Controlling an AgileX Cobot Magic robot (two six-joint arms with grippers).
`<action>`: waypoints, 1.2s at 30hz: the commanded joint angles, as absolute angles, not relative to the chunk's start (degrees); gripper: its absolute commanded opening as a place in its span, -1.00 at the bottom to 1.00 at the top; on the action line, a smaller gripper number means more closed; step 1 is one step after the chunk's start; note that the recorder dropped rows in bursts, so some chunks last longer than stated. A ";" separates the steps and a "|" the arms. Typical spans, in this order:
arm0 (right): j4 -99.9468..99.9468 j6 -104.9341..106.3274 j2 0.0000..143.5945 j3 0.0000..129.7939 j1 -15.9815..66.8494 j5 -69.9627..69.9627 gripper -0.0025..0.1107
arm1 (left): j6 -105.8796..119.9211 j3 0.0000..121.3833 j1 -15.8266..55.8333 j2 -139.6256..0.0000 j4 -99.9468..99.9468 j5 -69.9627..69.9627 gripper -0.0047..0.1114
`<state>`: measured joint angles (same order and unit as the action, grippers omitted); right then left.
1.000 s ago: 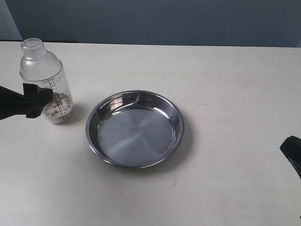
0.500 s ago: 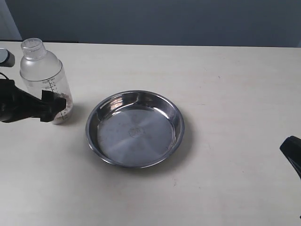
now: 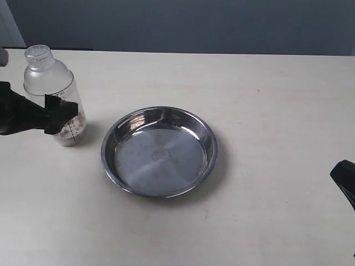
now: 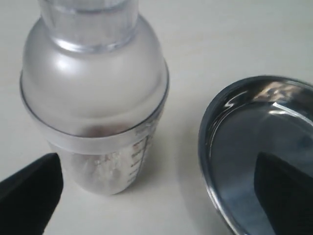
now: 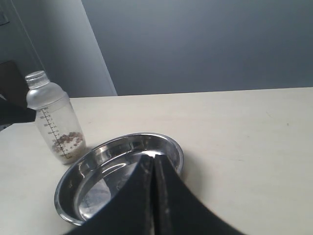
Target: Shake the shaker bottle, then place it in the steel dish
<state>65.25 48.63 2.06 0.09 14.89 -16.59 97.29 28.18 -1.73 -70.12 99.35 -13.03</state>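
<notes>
The shaker bottle [image 3: 52, 80] is standing near one open finger, away from the steel dish. Next, my left gripper slides it toward the dish's rim [image 3: 110, 132] before backing away and leaving it standing there.
The frosted shaker bottle [image 3: 49, 77] stands upright on the table at the far left, with brown pellets in its bottom. My left gripper [image 3: 57, 113] is at its lower body, one black finger crossing in front of the scale. In the left wrist view the bottle [image 4: 93, 83] sits between the widely spread fingers of the left gripper [image 4: 156, 174], nearer one finger [image 4: 34, 188]; the gripper is open. The steel dish [image 3: 159, 151] lies empty just right of the bottle. My right gripper [image 5: 152, 159] is shut and empty, low at the right edge [image 3: 344, 178].
Pale tabletop [image 3: 277, 100] stretches around the dish to a dark wall at the back. In the right wrist view the dish [image 5: 98, 166] and bottle [image 5: 54, 127] lie beyond the shut fingers.
My left gripper has slid right along the bottle's lower body, dipped, then come up slightly. The bottle, dish and right gripper have not moved.
</notes>
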 commanded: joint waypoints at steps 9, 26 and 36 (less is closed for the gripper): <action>65.44 48.84 1.85 0.00 14.85 -16.13 -0.97 | 100.51 16.38 -1.43 -43.20 99.95 -19.20 0.90; 65.44 48.84 1.85 0.00 14.85 -16.13 -0.97 | 97.54 26.12 -1.57 -53.26 99.95 -8.92 0.90; 65.44 48.84 1.85 0.00 14.85 -16.13 -0.97 | 100.34 30.63 -1.57 -72.09 99.95 -11.50 0.90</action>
